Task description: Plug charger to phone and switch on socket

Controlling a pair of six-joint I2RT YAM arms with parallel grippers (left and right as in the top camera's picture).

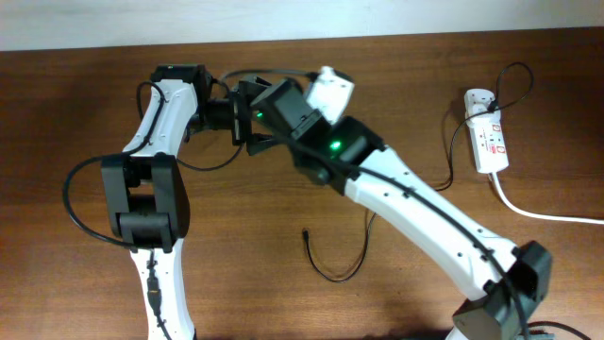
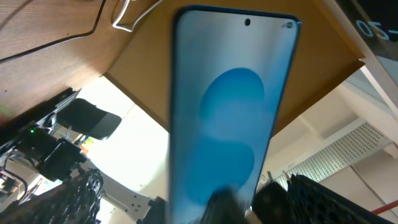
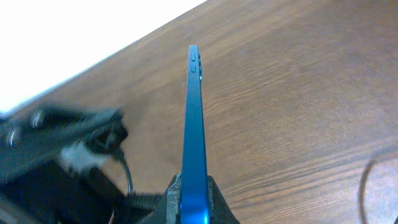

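My right gripper should turn the phone so that my open left gripper can pinch the phone's long edge, as the phone's screen now faces the left gripper broadside, and so free my right gripper for the charger.
The phone, blue screen facing the left wrist camera, is held up off the table. In the right wrist view it stands edge-on, and my right gripper is shut on its lower end. My left gripper is open, its black fingers wide apart on either side of the phone. In the overhead view both grippers meet near the back centre and the phone is hidden under them. The charger's plug tip lies loose on the table. Its thin black cable runs back to the socket at the far right.
The socket's thick white cord runs off to the right edge. The right arm spans the table diagonally above the charger cable. The table's back edge is close behind the grippers.
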